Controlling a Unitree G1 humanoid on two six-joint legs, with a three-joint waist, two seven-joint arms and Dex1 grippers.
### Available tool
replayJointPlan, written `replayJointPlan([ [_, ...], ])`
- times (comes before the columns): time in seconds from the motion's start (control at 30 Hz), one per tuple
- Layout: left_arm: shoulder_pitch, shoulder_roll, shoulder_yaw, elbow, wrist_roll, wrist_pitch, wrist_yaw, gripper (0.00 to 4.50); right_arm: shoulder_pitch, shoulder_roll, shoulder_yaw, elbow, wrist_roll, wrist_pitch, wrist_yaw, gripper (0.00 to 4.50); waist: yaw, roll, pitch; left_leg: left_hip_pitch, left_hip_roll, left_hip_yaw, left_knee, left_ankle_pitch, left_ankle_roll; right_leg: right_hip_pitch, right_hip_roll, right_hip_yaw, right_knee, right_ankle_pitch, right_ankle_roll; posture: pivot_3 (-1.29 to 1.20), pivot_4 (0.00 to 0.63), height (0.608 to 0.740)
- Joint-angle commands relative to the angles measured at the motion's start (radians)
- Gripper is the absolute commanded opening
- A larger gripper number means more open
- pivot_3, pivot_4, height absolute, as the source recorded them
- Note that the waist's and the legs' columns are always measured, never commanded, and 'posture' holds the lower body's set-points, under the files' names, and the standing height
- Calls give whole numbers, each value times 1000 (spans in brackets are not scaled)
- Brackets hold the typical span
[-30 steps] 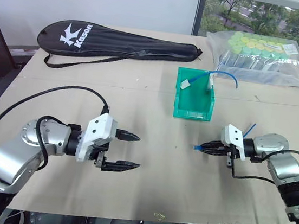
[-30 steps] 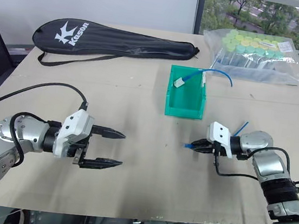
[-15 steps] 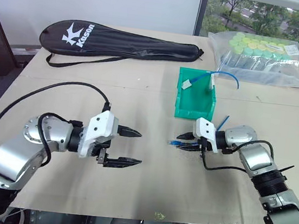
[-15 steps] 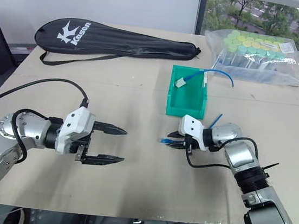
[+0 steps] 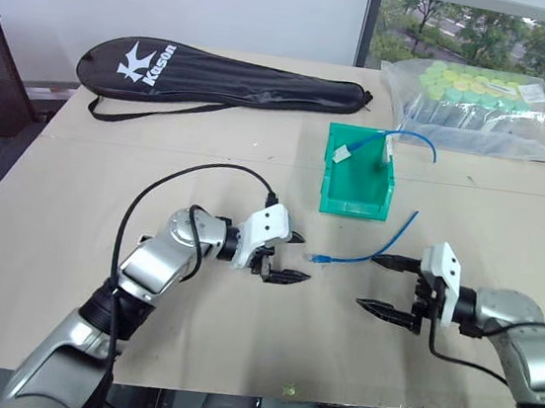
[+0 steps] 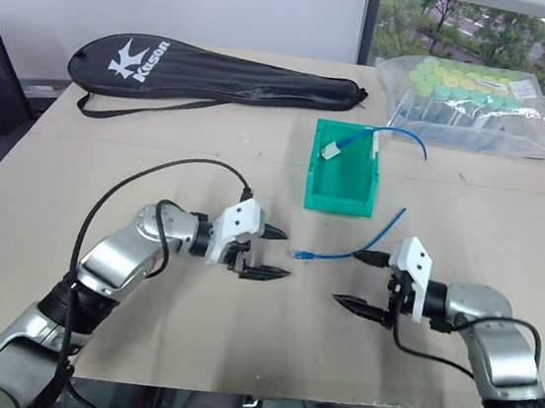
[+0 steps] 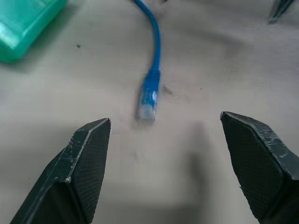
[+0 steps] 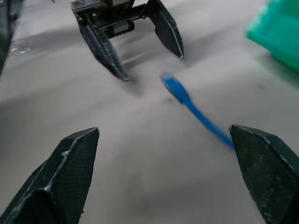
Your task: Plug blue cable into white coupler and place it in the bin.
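Observation:
I see the short blue cable lying in a smooth open curve (image 5: 387, 246), so its loose end (image 5: 415, 214) will stay stretched out when I lift the clear plug.
The blue cable (image 5: 366, 250) lies loose on the table just in front of the green bin (image 5: 354, 204), its plug end (image 7: 147, 100) pointing at my left gripper. My left gripper (image 5: 304, 258) is open, its tips a short way from the plug and not touching it. On the cable's other side my right gripper (image 5: 368, 280) is open and holds nothing. Inside the bin a white coupler (image 5: 341, 155) lies on the end of another blue cable (image 5: 410, 135) that arcs over the bin's back right corner. A second small white piece (image 5: 387, 148) rests against the bin's right wall.
A black racket bag (image 5: 224, 72) lies across the back left of the table. At the back right sits a clear plastic bag of tubes (image 5: 483, 106). The table's front edge (image 5: 259, 394) runs close below both arms.
My right gripper opened, let the blue cable go onto the table and drew back to the right. My left gripper swung right and forward up to the cable's plug.

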Motion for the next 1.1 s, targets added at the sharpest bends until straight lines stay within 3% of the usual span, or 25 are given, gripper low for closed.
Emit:
replayJointPlan([
  [0.03, -33, -24, -24, 55, 32, -46, -39, 3870, 92, 5, -95, -56, 49, -94, -10, 4385, -4, 0, 0, 1, 0, 0, 0, 0, 0, 0, 0, 0, 1, 0, 0, 0, 150, 740],
  [0.17, -52, -21, -46, 98, 68, -73, -82, 3870, 163, -4, -131, -89, 46, -124, -46, 4385, -7, 0, 0, 2, 1, -2, 1, 0, 0, 0, 1, 2, 3, 0, 0, 0, 150, 740],
  [0.27, -66, -27, -45, 122, 74, -74, -102, 3089, 176, 0, -144, -107, 48, -134, -77, 4500, -5, 0, 0, 2, 1, -2, 1, 0, 0, 0, 1, 3, 3, 0, 0, 0, 150, 740],
  [0.5, -85, -36, -54, 168, 90, -93, -146, 195, 188, 14, -150, -146, 69, -152, -125, 4500, -3, 0, -1, 1, 1, -2, 1, 0, 0, 0, 1, 3, 2, 0, 0, 0, 150, 740],
  [0.53, -85, -37, -55, 170, 92, -95, -152, 36, 192, 13, -149, -148, 71, -152, -129, 4500, -3, 0, -1, 1, 1, -2, 1, 0, 0, 0, 1, 3, 2, 0, 0, 0, 150, 740],
  [0.73, -85, -81, 21, 104, -28, 8, -164, 36, 211, 10, -147, -157, 126, -92, -143, 4500, -3, 0, -1, 1, 1, -3, 1, 0, 0, 0, 1, 3, 2, 0, 0, 0, 150, 740],
  [0.9, -91, -150, 146, -56, -282, 296, -132, 36, 237, 38, -146, -221, 375, 158, -224, 4500, -5, -1, 0, 0, 1, -4, 2, 0, 0, 0, 0, 2, 2, 0, 0, 0, 150, 740],
  [1.1, -62, -201, 235, -131, -479, 507, -65, 36, 197, 105, -159, -247, 701, 346, -333, 4500, -6, -1, -1, 1, 1, -5, 2, 0, 0, 0, 1, 2, 4, 0, 0, 0, 150, 740],
])
